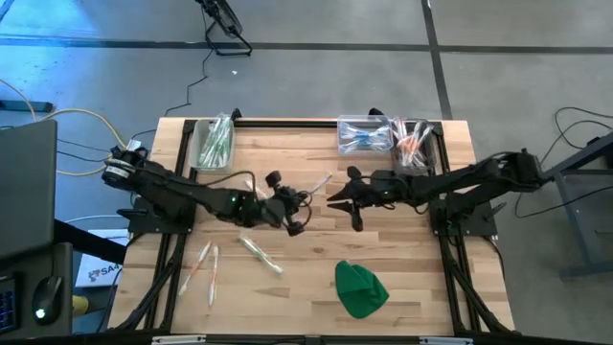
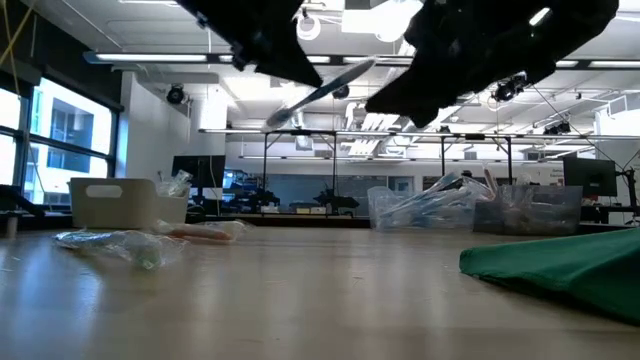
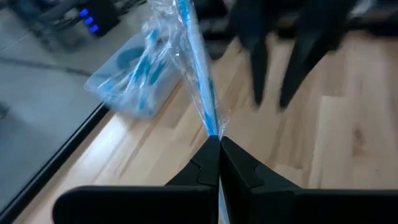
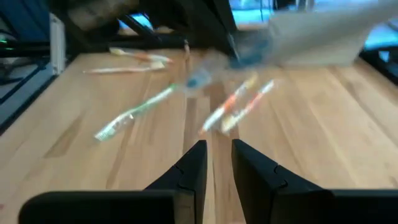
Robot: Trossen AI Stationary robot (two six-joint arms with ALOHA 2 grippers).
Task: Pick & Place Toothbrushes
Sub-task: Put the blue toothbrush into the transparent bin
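Observation:
Next, I back my right gripper off and line it up, because the blue toothbrush's loose end (image 1: 328, 178) passes beside its open fingers. It should then close on that end.
My left gripper (image 3: 215, 138) is shut on a blue toothbrush in a clear wrapper (image 3: 196, 62), held above the table's middle (image 1: 321, 182); in the low view this brush (image 2: 320, 92) shows high, slanting between the two dark grippers. My right gripper (image 4: 217, 155) faces it from the right (image 1: 333, 203), open, with nothing between its fingers. Three more wrapped toothbrushes lie flat on the table at the near left: a green one (image 1: 261, 254) and two pale ones (image 1: 196, 268) (image 1: 213, 273). My left gripper pinches the blue toothbrush near its middle (image 3: 213, 127) between its two fingertips. The fingers come from the table's left, slanting a little down. The brush runs crosswise to the fingertips, sticking out on both sides, and is lifted clear of the table.
At the far edge stand a bin with green brushes (image 1: 213, 144), a clear bin with blue ones (image 1: 364, 134) and one with orange ones (image 1: 412, 139). A green cloth lump (image 1: 359, 287) lies at the near right. Bare wood lies between the cloth and the loose brushes.

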